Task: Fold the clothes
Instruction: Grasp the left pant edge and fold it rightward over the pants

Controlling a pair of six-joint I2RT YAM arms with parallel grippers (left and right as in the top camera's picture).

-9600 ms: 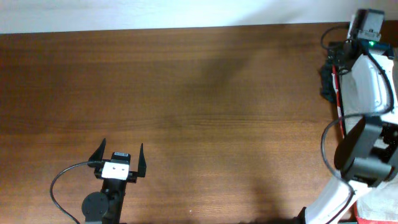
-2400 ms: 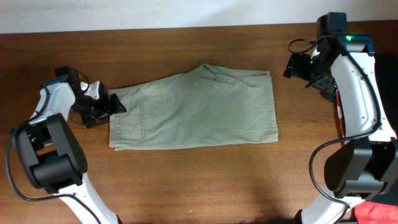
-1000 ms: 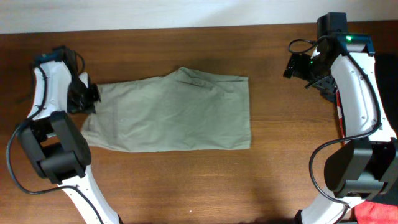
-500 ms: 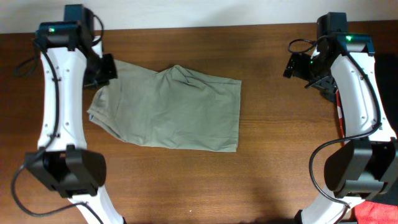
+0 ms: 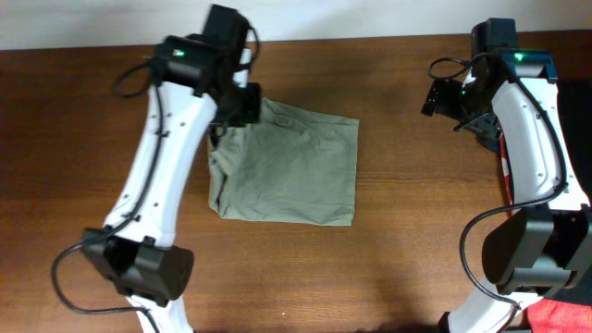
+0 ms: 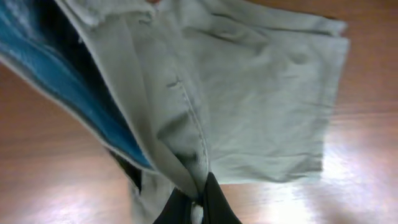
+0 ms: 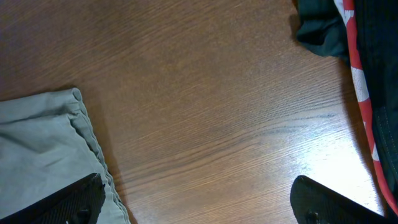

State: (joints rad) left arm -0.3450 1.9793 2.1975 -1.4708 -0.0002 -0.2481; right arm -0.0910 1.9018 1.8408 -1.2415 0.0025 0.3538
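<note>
My left gripper needs to pull the lifted end of the khaki shorts (image 5: 228, 151) up and to the left to stretch the cloth before folding it over, because that end hangs bunched below this gripper.
The khaki shorts (image 5: 296, 176) lie left of the table's middle, their left end lifted and carried over the rest. My left gripper (image 5: 240, 104) hangs above their top left corner, shut on a fold of the cloth. In the left wrist view that gripper (image 6: 198, 202) pinches a seamed fold of the shorts (image 6: 261, 93), and blue lining (image 6: 56, 62) shows inside. My right gripper (image 5: 442, 100) stands open over bare wood to the right of the shorts. In the right wrist view, the right gripper (image 7: 199, 205) holds nothing, with the shorts' hem (image 7: 43, 143) by its left finger.
A dark garment (image 7: 320, 28) and a red-and-white cloth (image 7: 359, 81) lie at the table's right edge beside the right arm. More red cloth (image 5: 555, 314) shows at the bottom right corner. The table's back edge (image 5: 370, 39) runs close behind both arms.
My left arm has swung right with the shorts' left end, drawing it up and over the rest. The spread of the shorts is now narrower. The right arm moved earlier and is now still.
</note>
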